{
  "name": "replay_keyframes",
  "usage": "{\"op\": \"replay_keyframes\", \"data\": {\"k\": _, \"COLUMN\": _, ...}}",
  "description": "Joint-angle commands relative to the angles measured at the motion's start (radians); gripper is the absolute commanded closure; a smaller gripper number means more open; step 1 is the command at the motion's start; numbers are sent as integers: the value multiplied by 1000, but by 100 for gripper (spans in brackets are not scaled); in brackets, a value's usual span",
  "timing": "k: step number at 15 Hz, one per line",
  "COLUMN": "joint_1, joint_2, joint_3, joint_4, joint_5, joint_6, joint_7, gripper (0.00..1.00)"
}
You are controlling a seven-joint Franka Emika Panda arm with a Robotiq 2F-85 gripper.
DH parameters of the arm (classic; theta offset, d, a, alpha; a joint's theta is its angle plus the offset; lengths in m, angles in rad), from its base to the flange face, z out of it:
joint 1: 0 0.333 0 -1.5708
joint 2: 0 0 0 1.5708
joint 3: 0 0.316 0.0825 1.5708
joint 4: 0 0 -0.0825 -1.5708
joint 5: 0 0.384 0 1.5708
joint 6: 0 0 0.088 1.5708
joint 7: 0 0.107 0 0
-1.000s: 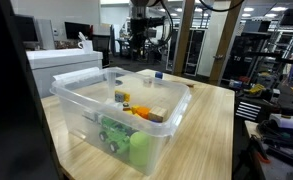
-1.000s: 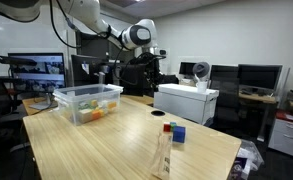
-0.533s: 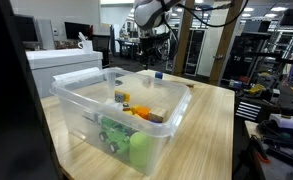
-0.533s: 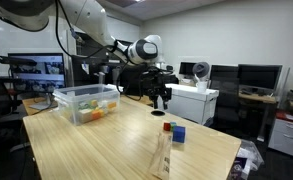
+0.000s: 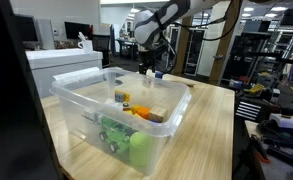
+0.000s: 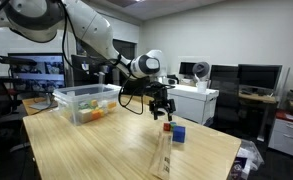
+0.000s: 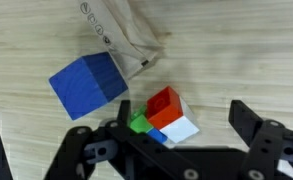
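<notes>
My gripper should turn square to the stack's white side [image 7: 183, 124] before it closes, because the stack of joined blocks [image 7: 165, 110] lies slanted between its open fingers.
My gripper [image 7: 183, 112] hangs open just above a small stack of joined blocks [image 7: 164, 112], red on top with white, green and blue parts; the stack lies between the two black fingers [image 7: 248, 118] with gaps on both sides. A blue cube [image 7: 88, 85] sits to its upper left, and a crumpled paper bag [image 7: 126, 35] lies beyond. In an exterior view the gripper [image 6: 162, 108] is low over the red block [image 6: 167, 127] and blue cube [image 6: 179, 133] on the wooden table [image 6: 86, 150]. It also shows far back in an exterior view, gripper [image 5: 150, 64].
A clear plastic bin [image 6: 88, 102] holding orange and green items stands at the table's other end, large in an exterior view as the bin [image 5: 81, 105]. The paper bag [image 6: 163, 155] lies flat by the table's near edge. A white box [image 6: 184, 100], monitors and desks surround the table.
The arm has swung away from the bin side and come down over the blocks. The jaws were already open and have stayed open.
</notes>
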Motion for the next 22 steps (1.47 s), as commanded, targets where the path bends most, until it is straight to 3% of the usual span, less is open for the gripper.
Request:
{"op": "replay_keyframes", "data": {"k": 1, "joint_1": -1, "joint_2": 58, "joint_3": 10, "joint_4": 65, "joint_5": -18, "joint_6": 21, "joint_7": -8, "gripper": 0}}
{"op": "replay_keyframes", "data": {"k": 9, "joint_1": -28, "joint_2": 191, "joint_3": 3, "joint_4": 268, "joint_5": -27, "joint_6": -15, "joint_7": -73, "gripper": 0}}
{"op": "replay_keyframes", "data": {"k": 13, "joint_1": -50, "joint_2": 179, "joint_3": 26, "joint_4": 298, "joint_5": -29, "joint_6": -82, "joint_7": -224, "gripper": 0}}
{"op": "replay_keyframes", "data": {"k": 17, "joint_1": -63, "joint_2": 167, "joint_3": 56, "joint_4": 324, "joint_5": -30, "joint_6": -230, "joint_7": -425, "gripper": 0}}
{"op": "replay_keyframes", "data": {"k": 22, "joint_1": -49, "joint_2": 190, "joint_3": 26, "joint_4": 367, "joint_5": -49, "joint_6": -352, "joint_7": -571, "gripper": 0}}
